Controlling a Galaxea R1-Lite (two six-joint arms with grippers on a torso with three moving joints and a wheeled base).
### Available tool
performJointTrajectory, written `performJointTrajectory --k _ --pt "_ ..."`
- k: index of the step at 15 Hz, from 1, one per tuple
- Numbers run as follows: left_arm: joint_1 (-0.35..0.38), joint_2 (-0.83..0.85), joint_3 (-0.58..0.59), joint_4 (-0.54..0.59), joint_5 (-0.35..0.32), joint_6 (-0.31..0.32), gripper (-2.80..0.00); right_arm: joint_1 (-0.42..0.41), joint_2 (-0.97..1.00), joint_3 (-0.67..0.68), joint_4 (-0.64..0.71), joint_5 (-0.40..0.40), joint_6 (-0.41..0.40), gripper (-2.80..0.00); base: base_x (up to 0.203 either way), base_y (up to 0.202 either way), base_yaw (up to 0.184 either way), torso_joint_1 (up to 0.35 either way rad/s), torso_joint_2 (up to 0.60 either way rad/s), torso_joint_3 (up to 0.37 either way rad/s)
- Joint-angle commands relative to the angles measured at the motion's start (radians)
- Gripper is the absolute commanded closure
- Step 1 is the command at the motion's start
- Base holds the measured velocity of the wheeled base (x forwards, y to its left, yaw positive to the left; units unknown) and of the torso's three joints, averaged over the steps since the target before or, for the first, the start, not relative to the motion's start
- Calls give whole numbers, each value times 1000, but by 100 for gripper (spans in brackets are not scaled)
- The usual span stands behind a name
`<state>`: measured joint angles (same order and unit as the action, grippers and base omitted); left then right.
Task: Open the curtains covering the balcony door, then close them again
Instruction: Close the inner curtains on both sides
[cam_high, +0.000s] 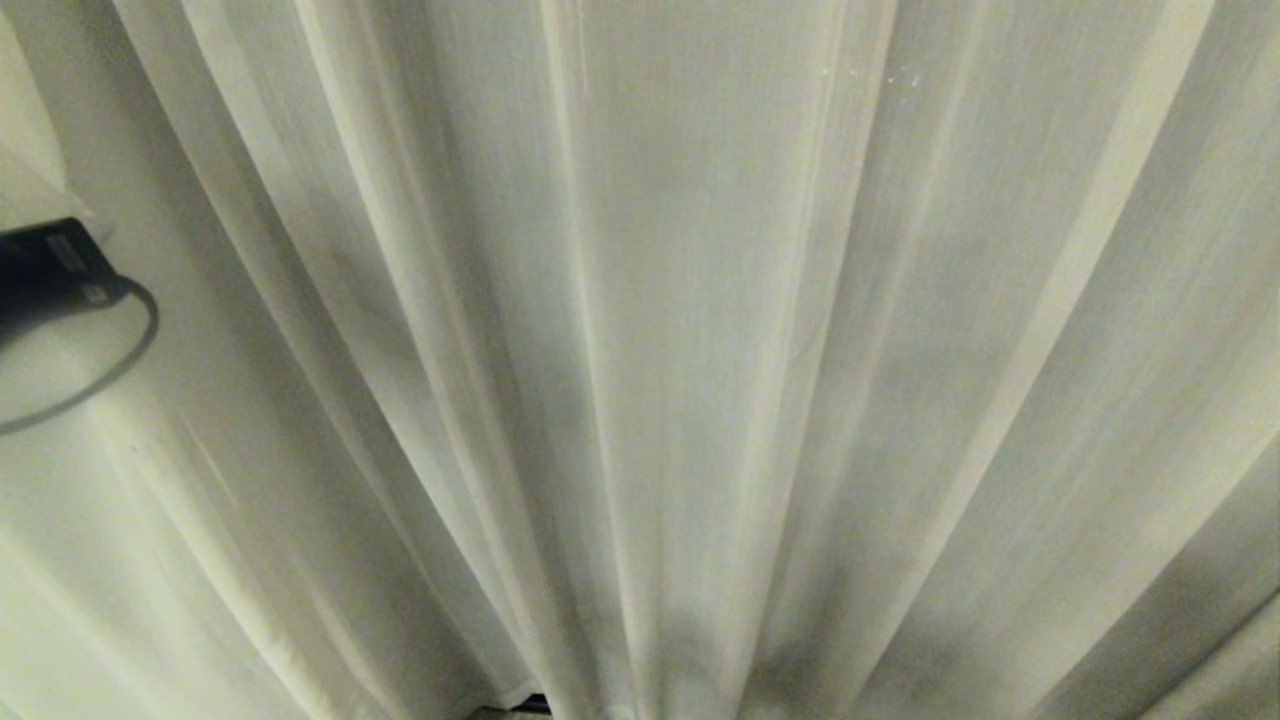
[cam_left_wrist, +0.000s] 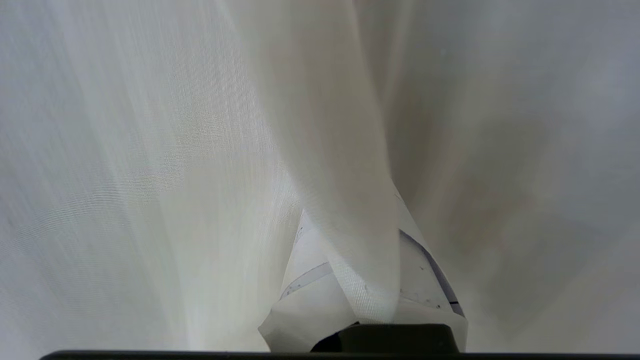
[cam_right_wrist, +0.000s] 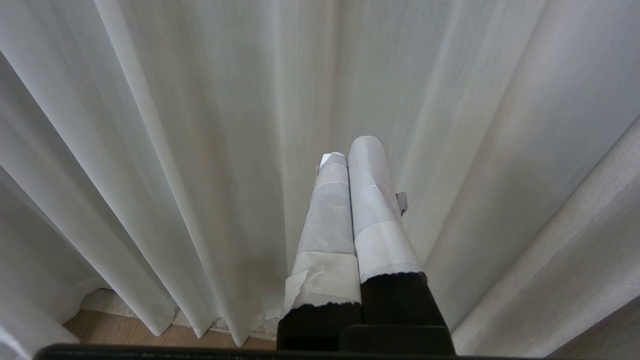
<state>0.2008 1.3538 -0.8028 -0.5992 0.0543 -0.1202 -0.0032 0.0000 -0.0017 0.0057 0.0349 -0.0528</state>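
My left gripper is guiding its curtain fold (cam_left_wrist: 373, 264), and the cream curtains (cam_high: 696, 300) already hang closed over the balcony door. So it should keep guiding the fold until the fold hangs straight, and let go there.
The cream pleated curtains (cam_high: 700, 350) fill the head view and hang shut, so the balcony door is hidden behind them. In the left wrist view my left gripper (cam_left_wrist: 350, 212) is shut on a fold of curtain (cam_left_wrist: 350, 150) that runs up from between its white-taped fingers (cam_left_wrist: 310, 295). Fabric drapes on both sides of it. A dark part of my left arm (cam_high: 50, 280) with a looped cable shows at the far left of the head view. My right gripper (cam_right_wrist: 350, 150) is shut on nothing, its taped fingers pressed together just short of the curtains (cam_right_wrist: 200, 150).
In the right wrist view the curtain hems hang just above a strip of wooden floor (cam_right_wrist: 125, 337). A heavier woven panel (cam_right_wrist: 575, 260) hangs beside the right gripper. A small dark gap (cam_high: 535, 705) shows at the bottom edge of the head view.
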Motion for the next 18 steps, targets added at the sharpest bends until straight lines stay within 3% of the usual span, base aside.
performJointTrajectory --k 1,18 --pt "21 31 -1 -9 1 -1 0 0 0 0 0 0 -1 0 0 0 0 0 0 0" --pt "66 108 7 -52 6 -4 0 0 0 0 0 0 -1 0 0 0 0 0 0 0"
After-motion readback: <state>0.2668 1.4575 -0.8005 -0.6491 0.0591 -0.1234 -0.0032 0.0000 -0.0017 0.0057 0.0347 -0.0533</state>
